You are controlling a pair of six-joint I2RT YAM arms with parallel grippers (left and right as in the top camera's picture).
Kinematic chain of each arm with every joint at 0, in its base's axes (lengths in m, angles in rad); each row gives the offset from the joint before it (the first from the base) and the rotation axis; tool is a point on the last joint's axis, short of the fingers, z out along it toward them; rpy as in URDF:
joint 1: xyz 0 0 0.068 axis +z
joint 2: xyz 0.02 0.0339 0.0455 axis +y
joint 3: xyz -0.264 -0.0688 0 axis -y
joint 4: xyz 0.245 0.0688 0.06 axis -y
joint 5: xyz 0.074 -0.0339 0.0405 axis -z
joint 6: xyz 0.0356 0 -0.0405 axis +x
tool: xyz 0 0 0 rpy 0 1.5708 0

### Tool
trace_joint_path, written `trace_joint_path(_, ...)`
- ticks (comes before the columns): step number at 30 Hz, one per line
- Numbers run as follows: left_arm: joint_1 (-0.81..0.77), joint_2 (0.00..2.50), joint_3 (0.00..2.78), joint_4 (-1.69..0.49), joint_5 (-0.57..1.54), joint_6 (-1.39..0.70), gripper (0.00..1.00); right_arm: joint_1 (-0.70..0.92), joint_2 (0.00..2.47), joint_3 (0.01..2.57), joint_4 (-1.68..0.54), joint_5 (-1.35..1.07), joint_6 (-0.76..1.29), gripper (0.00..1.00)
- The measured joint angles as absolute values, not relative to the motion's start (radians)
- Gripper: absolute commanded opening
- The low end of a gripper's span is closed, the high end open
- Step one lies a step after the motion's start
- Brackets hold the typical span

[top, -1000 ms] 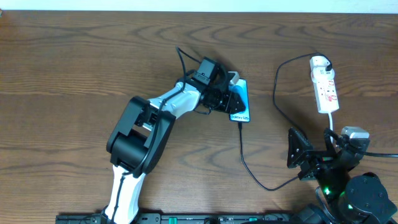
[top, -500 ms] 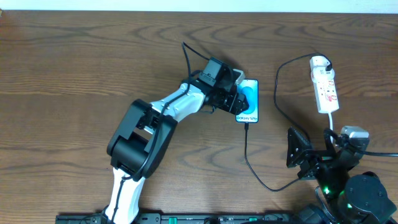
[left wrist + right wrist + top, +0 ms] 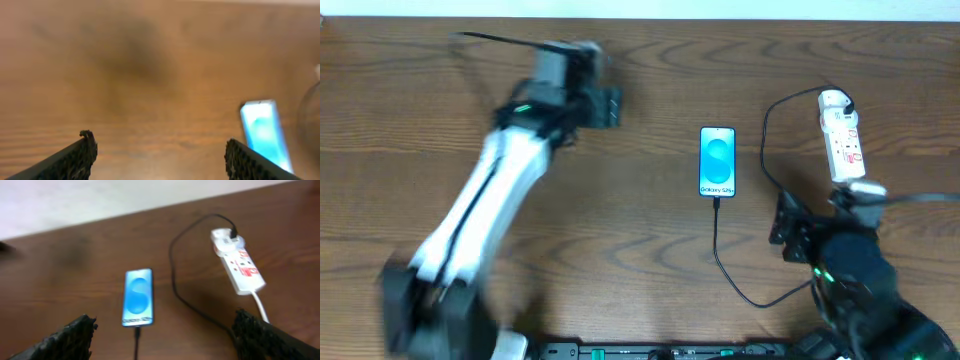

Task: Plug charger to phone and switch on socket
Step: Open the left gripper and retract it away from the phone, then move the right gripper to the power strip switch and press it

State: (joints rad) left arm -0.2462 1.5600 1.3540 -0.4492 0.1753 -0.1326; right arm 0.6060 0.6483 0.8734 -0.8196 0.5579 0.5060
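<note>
My right gripper should keep moving toward the socket (image 3: 843, 140) and close its fingers to press the switch, now that the black charger cable is in the phone's near end (image 3: 717, 197).
The phone (image 3: 717, 161) lies flat mid-table, its cyan screen up; it also shows in the right wrist view (image 3: 137, 298) and at the right of the left wrist view (image 3: 263, 131). The black charger cable (image 3: 725, 262) runs from the phone's near end, loops right and up to the white plug in the socket (image 3: 843, 136), a white power strip at the right, also in the right wrist view (image 3: 238, 267). My left gripper (image 3: 603, 105) is open and empty, blurred, far left of the phone; the left wrist view (image 3: 159, 150) shows bare wood between its fingers. My right gripper (image 3: 788, 228) is open and empty, near the strip's near end, its fingers wide apart in the right wrist view (image 3: 165, 330).
The white cord (image 3: 851, 190) leaves the strip's near end toward my right arm. The table's far edge meets a white wall (image 3: 100, 200).
My left gripper has let go of the phone and swung left and away from it. The phone has shifted slightly right and now lies free. My right arm has moved up toward the strip.
</note>
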Motion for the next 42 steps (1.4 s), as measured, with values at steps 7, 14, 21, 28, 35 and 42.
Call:
trace_joint_path(7, -0.199, 1.186, 1.374, -0.696, 0.135, -0.124, 0.98, 0.589, 0.897, 0.873, -0.786, 0.612, 0.647, 0.92)
trace_joint_path(14, -0.197, 1.036, 1.370, -0.994, 0.124, -0.130, 0.98, 0.458, 1.090, 0.873, -0.694, 0.543, 0.753, 0.85)
trace_joint_path(21, -0.197, 0.972, 1.369, -1.173, 0.124, -0.130, 0.98, 0.202, 1.187, 0.882, -0.696, 0.320, 0.768, 0.35)
trace_joint_path(28, -0.197, 0.974, 1.369, -1.213, 0.124, -0.130, 0.98, -0.056, 1.218, 0.916, -0.696, 0.179, 0.753, 0.04)
trace_joint_path(35, -0.197, 0.972, 1.369, -1.216, 0.124, -0.130, 0.98, -0.180, 1.273, 0.992, -0.762, 0.147, 0.732, 0.01)
trace_joint_path(42, -0.197, 0.968, 1.368, -1.216, 0.124, -0.130, 0.98, -0.256, 1.433, 1.201, -0.879, 0.139, 0.678, 0.01)
